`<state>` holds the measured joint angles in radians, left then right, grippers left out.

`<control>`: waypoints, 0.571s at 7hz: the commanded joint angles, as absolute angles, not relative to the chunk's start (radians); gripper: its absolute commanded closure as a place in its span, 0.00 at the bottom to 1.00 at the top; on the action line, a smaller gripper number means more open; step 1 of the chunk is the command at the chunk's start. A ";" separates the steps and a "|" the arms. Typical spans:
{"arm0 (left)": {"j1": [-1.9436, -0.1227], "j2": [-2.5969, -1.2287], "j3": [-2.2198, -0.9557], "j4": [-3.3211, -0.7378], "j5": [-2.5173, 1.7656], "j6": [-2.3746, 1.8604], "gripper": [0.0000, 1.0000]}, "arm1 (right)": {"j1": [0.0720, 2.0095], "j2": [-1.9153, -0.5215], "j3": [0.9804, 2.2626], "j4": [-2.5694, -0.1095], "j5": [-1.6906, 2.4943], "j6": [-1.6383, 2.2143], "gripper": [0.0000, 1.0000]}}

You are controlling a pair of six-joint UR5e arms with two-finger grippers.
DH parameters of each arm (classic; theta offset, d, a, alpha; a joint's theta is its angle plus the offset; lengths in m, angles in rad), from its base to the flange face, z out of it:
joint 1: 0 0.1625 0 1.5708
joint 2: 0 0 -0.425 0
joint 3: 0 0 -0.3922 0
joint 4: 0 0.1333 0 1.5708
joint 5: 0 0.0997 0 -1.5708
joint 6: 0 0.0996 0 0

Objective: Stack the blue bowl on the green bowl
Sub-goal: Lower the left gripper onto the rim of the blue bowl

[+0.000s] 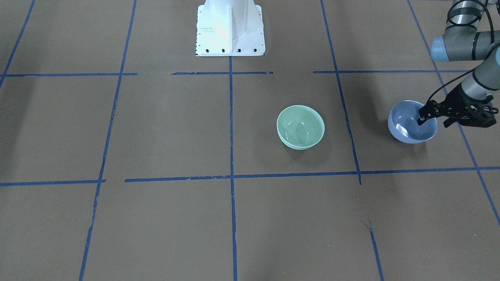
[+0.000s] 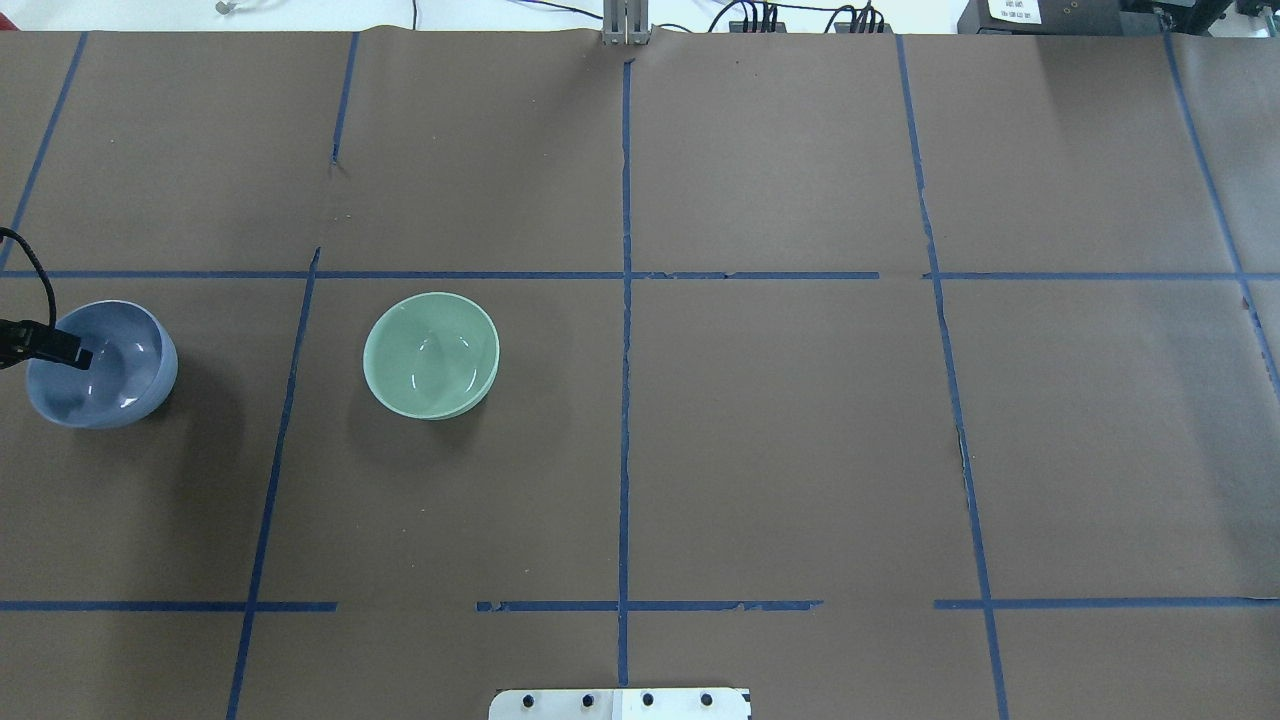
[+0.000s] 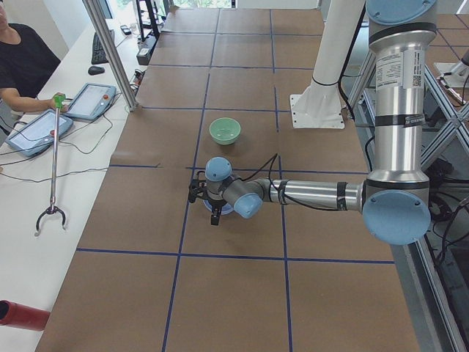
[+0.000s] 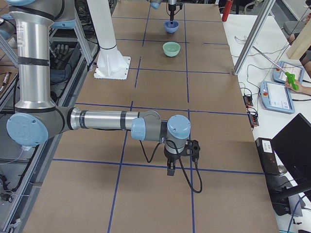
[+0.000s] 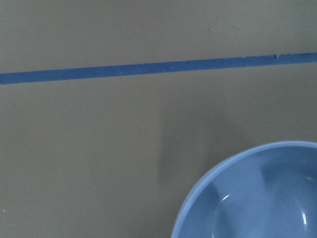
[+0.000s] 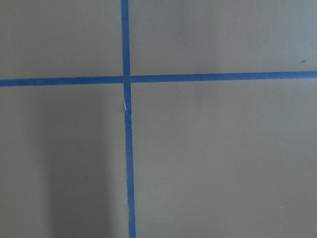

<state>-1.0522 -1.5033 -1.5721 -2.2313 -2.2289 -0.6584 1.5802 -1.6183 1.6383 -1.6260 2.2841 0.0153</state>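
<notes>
The green bowl (image 1: 300,127) is empty and about as wide, so the blue bowl (image 1: 411,122) will sit deep inside it when I lower the blue bowl, and the blue bowl's rim will stay just above.
The blue bowl (image 1: 406,130) sits on the brown table near its left end; it also shows in the overhead view (image 2: 110,385) and the left wrist view (image 5: 257,198). My left gripper (image 1: 433,123) is at its rim, open, with one finger (image 2: 70,352) inside the bowl and the other outside the wall. The green bowl (image 1: 300,127) stands upright and empty about one bowl's width toward the table's middle, also seen overhead (image 2: 430,355). My right gripper (image 4: 171,171) hangs over bare table far from both bowls; it is open.
Blue tape lines (image 2: 625,350) divide the brown paper into a grid. The white robot base (image 1: 230,35) stands at the table's robot side. A side bench with tablets and a grabber stick (image 3: 53,161) runs along the far edge, with an operator (image 3: 22,62) there.
</notes>
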 commanded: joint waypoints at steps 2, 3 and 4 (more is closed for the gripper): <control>-1.039 -1.502 -1.574 -2.232 -2.229 -0.647 0.26 | 1.580 -1.618 1.638 -1.626 2.284 0.015 0.00; -1.040 -1.502 -1.572 -2.232 -2.229 -0.646 0.45 | 1.580 -1.618 1.638 -1.626 2.284 0.015 0.00; -1.046 -1.500 -1.580 -2.232 -2.229 -0.644 0.66 | 1.580 -1.618 1.638 -1.626 2.284 0.015 0.00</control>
<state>-1.0412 -1.5015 -1.5749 -2.2321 -2.2289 -0.6468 1.5801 -1.6183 1.6383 -1.6260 2.2841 0.0153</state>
